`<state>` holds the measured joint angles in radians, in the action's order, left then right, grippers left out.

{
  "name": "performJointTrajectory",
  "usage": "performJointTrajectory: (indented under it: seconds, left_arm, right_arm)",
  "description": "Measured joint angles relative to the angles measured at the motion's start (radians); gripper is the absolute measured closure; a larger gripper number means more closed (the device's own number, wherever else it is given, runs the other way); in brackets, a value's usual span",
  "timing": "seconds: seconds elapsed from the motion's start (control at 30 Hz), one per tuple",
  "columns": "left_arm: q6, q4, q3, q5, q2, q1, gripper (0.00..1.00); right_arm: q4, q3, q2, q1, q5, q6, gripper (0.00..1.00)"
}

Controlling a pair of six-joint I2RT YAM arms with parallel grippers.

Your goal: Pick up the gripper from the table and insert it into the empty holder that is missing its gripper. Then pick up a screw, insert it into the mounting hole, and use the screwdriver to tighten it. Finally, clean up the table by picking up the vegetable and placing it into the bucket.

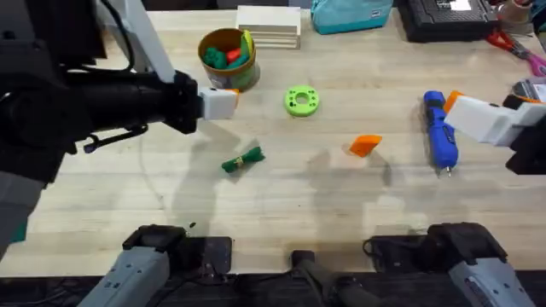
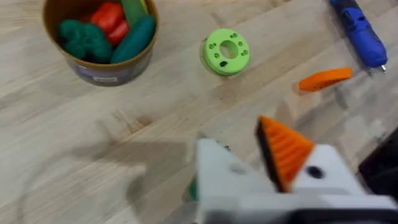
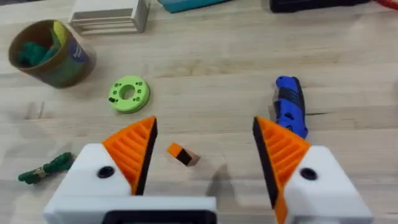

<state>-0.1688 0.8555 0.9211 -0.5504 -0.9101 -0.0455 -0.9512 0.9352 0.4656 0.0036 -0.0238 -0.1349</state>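
I expect the orange gripper (image 1: 365,146) to sit in the white holder (image 1: 217,103) when I push it in, because the holder is empty. It will stay in place even before the screw.
The orange finger pad (image 1: 365,145) (image 2: 324,79) (image 3: 181,154) lies loose on the table right of centre. My left gripper (image 1: 223,101) (image 2: 236,134) hovers beside the bucket (image 1: 228,58) (image 2: 99,37) (image 3: 50,53), shut on nothing. One of its fingers is the bare white holder (image 2: 221,171); the other carries an orange pad. My right gripper (image 1: 450,107) (image 3: 205,124) is open, over the blue screwdriver (image 1: 439,132) (image 2: 360,34) (image 3: 289,109). The green bunch of toy asparagus (image 1: 243,160) (image 3: 45,169) lies on the table left of centre. I cannot make out a screw.
A round green disc (image 1: 301,101) (image 2: 227,51) (image 3: 129,94) sits between bucket and screwdriver. The bucket holds several toy vegetables. At the back stand a stack of pale boards (image 1: 269,26), a teal bag (image 1: 350,13) and a black case (image 1: 448,17).
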Motion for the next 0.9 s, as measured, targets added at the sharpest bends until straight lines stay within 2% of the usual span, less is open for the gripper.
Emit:
performJointTrajectory:
  seconds: [0.03,0.07,0.1,0.27,0.3,0.47,0.67,0.77,0.83,0.9]
  left_arm:
    - [0.0,0.002,0.0,-0.006,-0.002,-0.007,0.874]
    - [-0.007,-0.001,0.0,-0.007,-0.003,-0.014,0.963]
    - [-0.01,-0.007,0.0,-0.006,-0.003,-0.02,0.855]
    - [-0.007,-0.03,0.0,-0.006,-0.004,-0.044,0.071]
    - [-0.008,-0.041,0.0,-0.007,-0.004,-0.045,0.032]
    - [-0.008,-0.148,0.0,-0.029,-0.003,-0.046,0.014]
    - [-0.007,-0.055,0.0,-0.041,-0.005,-0.046,0.014]
    - [-0.008,-0.068,0.0,-0.058,-0.007,-0.053,0.014]
    - [-0.019,-0.096,-0.003,-0.074,-0.012,-0.066,0.014]
    - [-0.035,-0.178,-0.021,-0.092,-0.019,-0.093,0.014]
  right_arm:
    - [0.0,0.0,0.0,0.0,0.0,0.0,0.105]
    - [0.0,0.0,0.0,0.0,0.0,0.0,0.105]
    - [0.0,0.0,0.0,0.0,0.0,0.0,0.105]
    - [0.0,0.0,0.0,0.0,0.0,0.0,0.105]
    - [0.0,0.0,0.0,0.0,0.0,0.0,0.105]
    - [0.0,0.0,0.0,0.0,0.0,0.0,0.105]
    - [0.0,0.0,0.0,0.0,0.0,0.0,0.104]
    - [0.0,0.0,0.0,0.0,0.0,0.0,0.105]
    - [0.0,0.0,0.0,0.0,0.0,0.0,0.105]
    - [0.0,0.0,0.0,0.0,0.0,0.0,0.105]
